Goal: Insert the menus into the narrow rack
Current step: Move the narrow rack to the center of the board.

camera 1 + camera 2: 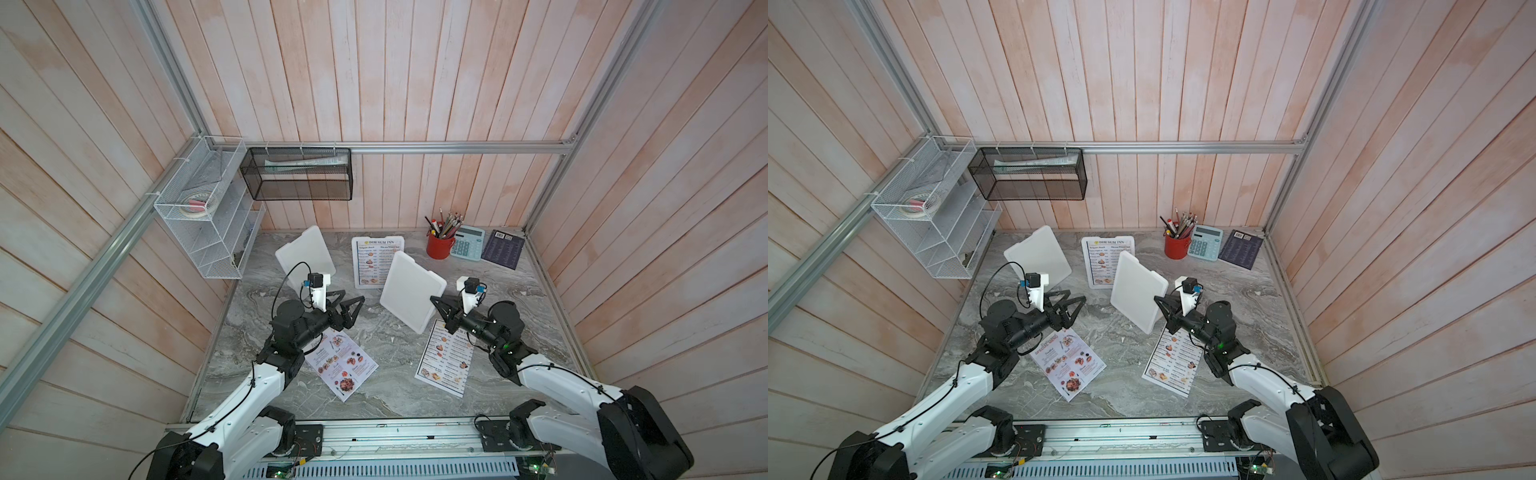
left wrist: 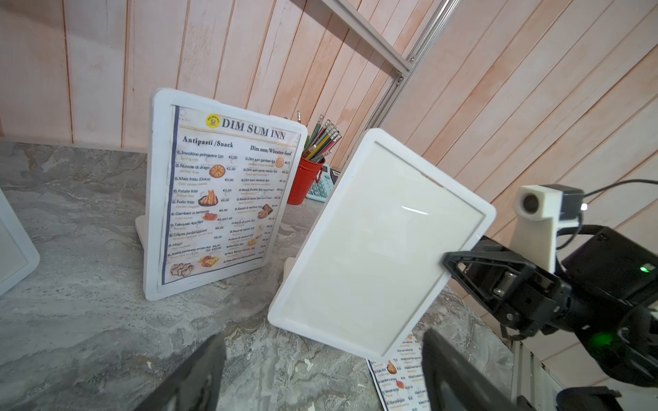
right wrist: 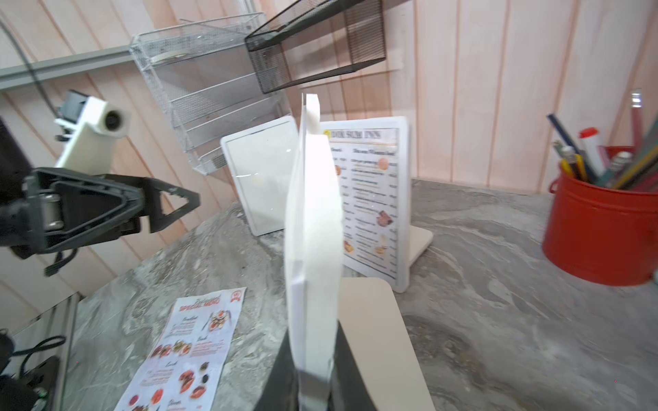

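My right gripper should keep carrying the rack to the marble, clear beside my left gripper, until its base settles, as the middle rack's front faces me.
Three white narrow racks, flat frame stands, are on the marble table. The back one holds a "DIM SUM INN" menu. The middle rack is empty and tilted, and my right gripper is shut on its side edge. The third rack, at the back left, is also empty. A colourful Special Menu lies flat by my left arm. A second DIM SUM INN sheet lies flat under my right arm. My left gripper hovers open and holds nothing.
A red cup of pencils, a calculator and a dark booklet with a barcode sit at the back right. A black mesh basket and a white wire shelf hang on the walls at the back left.
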You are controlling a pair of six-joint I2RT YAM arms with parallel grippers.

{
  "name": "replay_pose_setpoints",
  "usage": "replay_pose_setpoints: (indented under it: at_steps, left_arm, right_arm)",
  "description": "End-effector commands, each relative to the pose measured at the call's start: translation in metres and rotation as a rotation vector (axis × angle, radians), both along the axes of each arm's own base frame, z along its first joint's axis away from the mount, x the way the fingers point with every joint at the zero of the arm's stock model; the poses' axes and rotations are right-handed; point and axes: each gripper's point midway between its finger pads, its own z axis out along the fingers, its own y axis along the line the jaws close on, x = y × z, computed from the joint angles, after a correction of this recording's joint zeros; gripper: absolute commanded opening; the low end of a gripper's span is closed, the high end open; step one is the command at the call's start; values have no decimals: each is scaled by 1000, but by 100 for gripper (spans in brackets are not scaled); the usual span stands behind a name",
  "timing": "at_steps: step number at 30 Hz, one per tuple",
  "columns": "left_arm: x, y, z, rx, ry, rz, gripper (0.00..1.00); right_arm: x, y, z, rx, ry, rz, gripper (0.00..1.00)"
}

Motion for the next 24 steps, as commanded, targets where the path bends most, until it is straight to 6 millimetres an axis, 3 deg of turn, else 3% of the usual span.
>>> replay_pose_setpoints:
  at_steps: [1,4,8,12,18,21,24]
  left_arm:
    - [-5,-2,-2,-10,0,-15,88]
    - [-6,0,-6,-9,6,-8,88]
    - [-6,1,-10,-5,10,1,88]
    - [-6,2,-11,3,15,2,88]
    - [-6,2,-10,8,9,3,88]
    - [-6,2,-9,6,7,1,88]
    - [-6,2,-9,2,10,4,88]
  right_arm:
    - [-10,13,5,-15,-46,32,0]
    - [-20,36,0,-29,-40,125,0]
    - [-19,61,-14,-49,-16,202,0]
    - [-10,72,-27,-59,12,223,0]
    - [-2,73,-40,-72,30,205,0]
    - [0,68,-42,-67,35,180,20]
    - [5,60,-46,-59,48,147,31]
